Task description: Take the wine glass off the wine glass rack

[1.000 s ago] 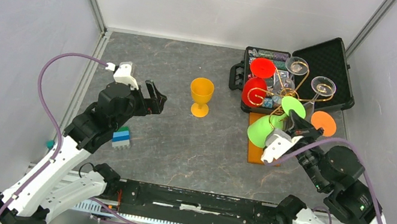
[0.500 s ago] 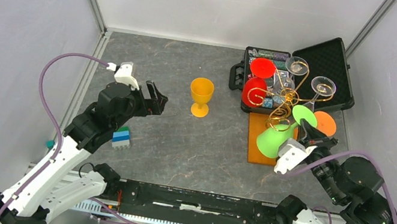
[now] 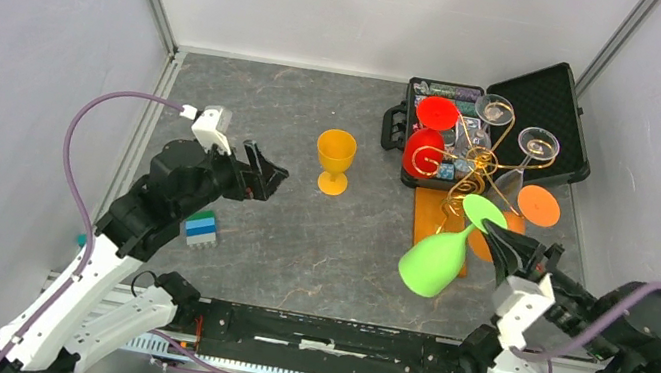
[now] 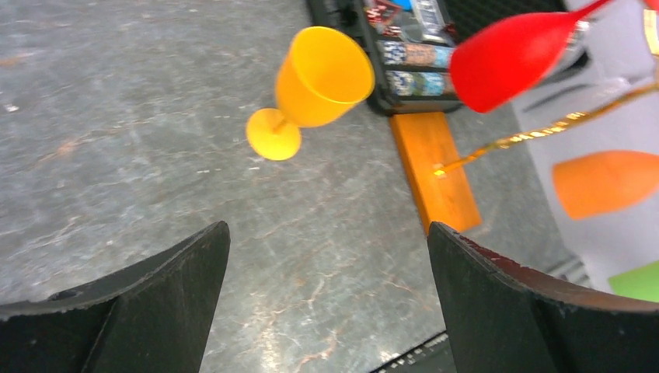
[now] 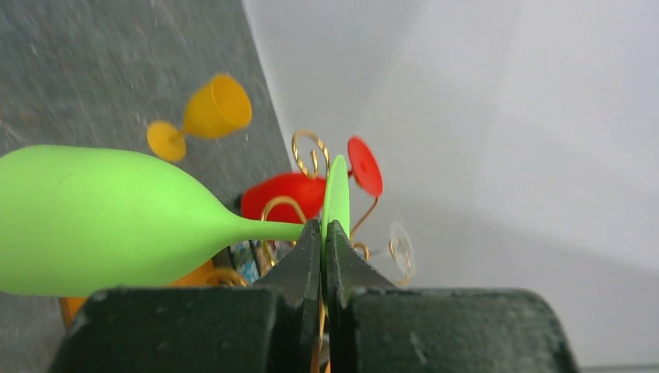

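I should go on moving my left gripper toward the bowl's rim before I close it there, because my right gripper holds the green wine glass's foot and the glass's bowl is free.
The gold wire wine glass rack stands on its orange-brown wooden base at the right. My right gripper is shut on the flat foot of a green wine glass. The glass is tilted with its bowl down to the left, held in the air over the near end of the base. Its foot sits just in front of the rack's nearest curl. Red, clear and orange glasses hang on the rack. My left gripper is open and holds nothing.
A yellow goblet stands upright mid-table, ahead of the left gripper. An open black case lies behind the rack. A blue and green block sits by the left arm. Walls close in the left, right and far sides.
My right arm has drawn back toward the near right with the green glass, pulling it up and away from the rack's curl. The left arm has shifted slightly.
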`<state>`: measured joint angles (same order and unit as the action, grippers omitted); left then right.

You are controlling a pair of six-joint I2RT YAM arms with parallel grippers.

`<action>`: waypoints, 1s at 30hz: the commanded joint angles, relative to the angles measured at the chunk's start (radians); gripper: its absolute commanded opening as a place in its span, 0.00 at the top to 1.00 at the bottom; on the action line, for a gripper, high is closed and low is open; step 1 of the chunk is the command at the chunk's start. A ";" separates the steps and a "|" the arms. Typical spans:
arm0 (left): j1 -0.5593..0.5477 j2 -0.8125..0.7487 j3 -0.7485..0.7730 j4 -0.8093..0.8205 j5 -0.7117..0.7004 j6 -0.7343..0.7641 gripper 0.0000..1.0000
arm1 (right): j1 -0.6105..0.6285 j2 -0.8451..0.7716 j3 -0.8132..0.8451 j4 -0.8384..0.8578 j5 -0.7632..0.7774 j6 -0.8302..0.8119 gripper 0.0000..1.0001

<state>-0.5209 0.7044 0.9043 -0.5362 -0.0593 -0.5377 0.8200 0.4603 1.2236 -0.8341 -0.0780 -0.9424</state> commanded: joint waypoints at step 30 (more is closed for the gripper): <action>0.006 -0.008 0.028 0.506 0.469 -0.876 0.08 | 0.014 0.302 -0.541 1.738 -0.122 0.462 1.00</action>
<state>-0.5201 0.6868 0.9489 -0.1520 0.3645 -1.2732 0.8227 0.7300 0.7036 0.7280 -0.2749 -0.4301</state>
